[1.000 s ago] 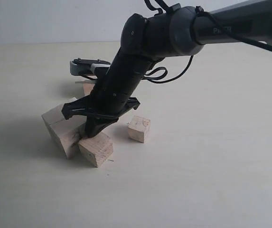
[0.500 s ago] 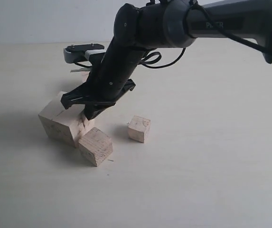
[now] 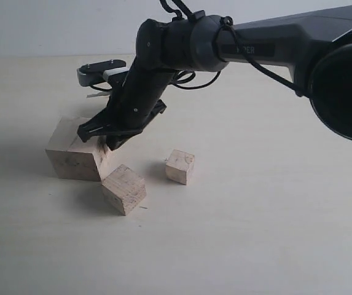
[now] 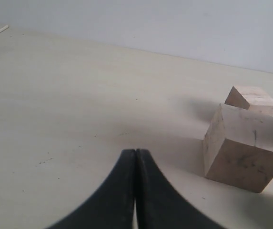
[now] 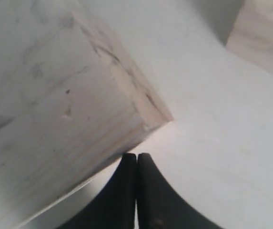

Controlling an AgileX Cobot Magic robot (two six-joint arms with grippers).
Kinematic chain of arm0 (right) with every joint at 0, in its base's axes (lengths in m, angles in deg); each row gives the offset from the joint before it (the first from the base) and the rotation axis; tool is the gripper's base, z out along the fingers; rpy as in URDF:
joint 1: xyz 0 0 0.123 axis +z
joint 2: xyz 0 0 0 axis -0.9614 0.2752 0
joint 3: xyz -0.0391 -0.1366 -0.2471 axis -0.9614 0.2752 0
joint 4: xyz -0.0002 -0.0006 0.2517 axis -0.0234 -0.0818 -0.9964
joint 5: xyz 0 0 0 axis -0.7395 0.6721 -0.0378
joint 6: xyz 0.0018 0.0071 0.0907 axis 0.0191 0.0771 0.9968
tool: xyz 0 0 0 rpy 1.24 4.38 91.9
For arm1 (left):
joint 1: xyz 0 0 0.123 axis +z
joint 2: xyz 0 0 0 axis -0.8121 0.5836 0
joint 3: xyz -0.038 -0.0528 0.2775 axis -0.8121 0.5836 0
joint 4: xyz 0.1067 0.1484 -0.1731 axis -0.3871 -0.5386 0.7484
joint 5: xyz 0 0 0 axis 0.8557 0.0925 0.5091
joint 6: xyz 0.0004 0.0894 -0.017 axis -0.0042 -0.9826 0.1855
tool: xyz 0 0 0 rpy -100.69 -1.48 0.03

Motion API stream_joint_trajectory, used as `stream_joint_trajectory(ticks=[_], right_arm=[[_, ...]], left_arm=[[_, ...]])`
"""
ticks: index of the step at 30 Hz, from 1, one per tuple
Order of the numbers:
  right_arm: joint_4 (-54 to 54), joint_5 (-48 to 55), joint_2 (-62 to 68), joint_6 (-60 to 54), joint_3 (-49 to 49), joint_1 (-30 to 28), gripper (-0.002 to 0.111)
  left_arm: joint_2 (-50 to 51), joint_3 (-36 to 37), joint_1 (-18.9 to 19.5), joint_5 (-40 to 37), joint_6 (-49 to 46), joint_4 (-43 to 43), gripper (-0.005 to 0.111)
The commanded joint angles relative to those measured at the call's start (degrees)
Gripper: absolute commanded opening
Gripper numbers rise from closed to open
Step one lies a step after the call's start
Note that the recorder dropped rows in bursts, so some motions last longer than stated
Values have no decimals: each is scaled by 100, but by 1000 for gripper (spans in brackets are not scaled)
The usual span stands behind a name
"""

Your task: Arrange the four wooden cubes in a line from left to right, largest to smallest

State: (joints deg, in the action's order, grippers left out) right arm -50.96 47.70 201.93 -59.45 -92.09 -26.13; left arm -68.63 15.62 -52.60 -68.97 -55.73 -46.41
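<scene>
The slightly skewed largest (image 3: 103, 158) cube has my right gripper's closed fingers against its side, so my right gripper should keep pushing until the cube's front side (image 3: 74, 165) is straight.
The largest wooden cube (image 3: 71, 153) (image 4: 243, 150) (image 5: 55, 95) lies flat at the left, with dark smudges on its faces. Just in front of it to the right sits a mid-sized cube (image 3: 124, 188) (image 5: 265, 33), turned at an angle. A small cube (image 3: 180, 166) stands apart further right. Another small cube (image 4: 250, 100) shows behind the largest one; the arm hides it in the exterior view. My right gripper (image 3: 109, 144) (image 5: 136, 155) is shut and empty, its tip at the largest cube's right edge. My left gripper (image 4: 135, 150) is shut on nothing, well short of the cubes.
The pale table (image 3: 255, 221) stretches out to the right and front of the cubes. The right arm (image 3: 182, 49) reaches in from the upper right, over the back of the group.
The largest cube has turned on the table from angled to nearly square and has shifted left, away from the mid-sized cube. My right gripper has moved left and back with it.
</scene>
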Motion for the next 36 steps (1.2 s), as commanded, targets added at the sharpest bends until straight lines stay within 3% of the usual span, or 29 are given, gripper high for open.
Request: stream_joint_trajectory(ticks=[1, 21, 25, 30, 34, 36], right_arm=[[428, 137, 105, 245, -299, -6, 0], [382, -342, 131, 222, -363, -30, 0], [535, 28, 98, 280, -363, -30, 0], [1361, 448, -616, 1224, -363, -265, 0], [1450, -168, -984, 1910, -378, -591, 1], [1479, -206, -838, 1977, -532, -602, 11]], left_arm=[[-39, -5, -44, 42, 19, -8, 0], [-39, -5, -44, 42, 19, -8, 0], [-39, -5, -44, 42, 19, -8, 0], [-39, -5, -44, 42, 19, -8, 0], [-39, -5, -44, 42, 19, -8, 0], [-39, -5, -44, 42, 19, -8, 0]])
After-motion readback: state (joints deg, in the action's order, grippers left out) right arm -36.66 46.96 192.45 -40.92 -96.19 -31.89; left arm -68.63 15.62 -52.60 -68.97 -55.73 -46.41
